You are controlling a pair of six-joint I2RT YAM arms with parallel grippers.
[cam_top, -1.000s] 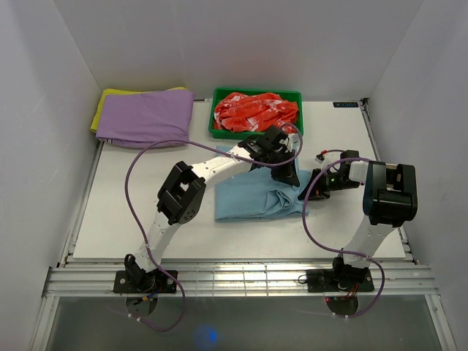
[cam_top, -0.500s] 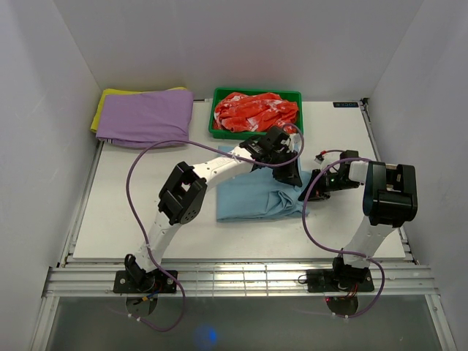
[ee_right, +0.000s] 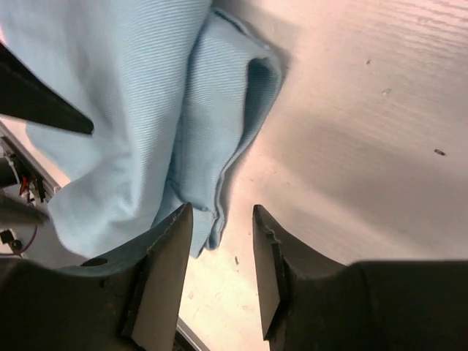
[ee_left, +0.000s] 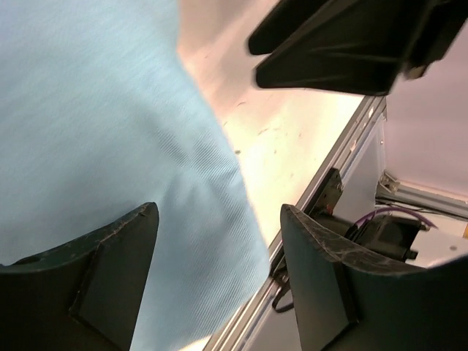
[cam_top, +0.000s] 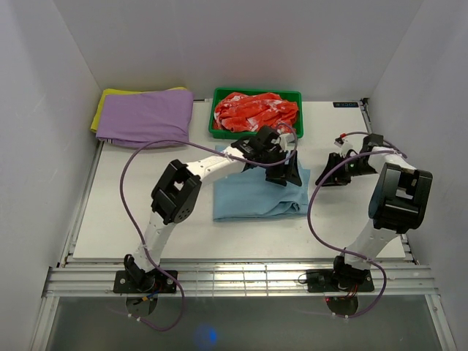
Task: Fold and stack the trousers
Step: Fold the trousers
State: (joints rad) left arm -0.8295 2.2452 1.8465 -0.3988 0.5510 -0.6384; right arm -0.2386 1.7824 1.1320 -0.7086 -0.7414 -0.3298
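Note:
Both of the robot's grippers are at the same end of the trousers [cam_top: 301, 196], so the left gripper should move away and grab the near corner at the trousers' other end [cam_top: 218, 216].
The light blue trousers [cam_top: 252, 196] lie folded in a rough rectangle in the middle of the table, with a bunched fold along their right edge [ee_right: 219, 124]. My left gripper [cam_top: 287, 173] hovers over that right edge, open, and in the left wrist view the cloth's edge and bare tabletop show between the spread fingers [ee_left: 218, 213]. Off the cloth and over bare table to the right, my right gripper [cam_top: 327, 177] is open too. Its fingertips [ee_right: 221, 218] frame the trousers' corner and tabletop, holding nothing.
A purple folded garment [cam_top: 146, 117] lies on a yellow cloth [cam_top: 102, 102] at the back left. A green tray [cam_top: 256, 91] with red-and-white cloth [cam_top: 256, 111] stands just behind the trousers. The table's metal front edge [ee_left: 314, 190] shows past the cloth.
Both grippers were shut at the trousers' right edge and have now opened and let go. The right arm has drawn back to the right; the cloth has settled flatter.

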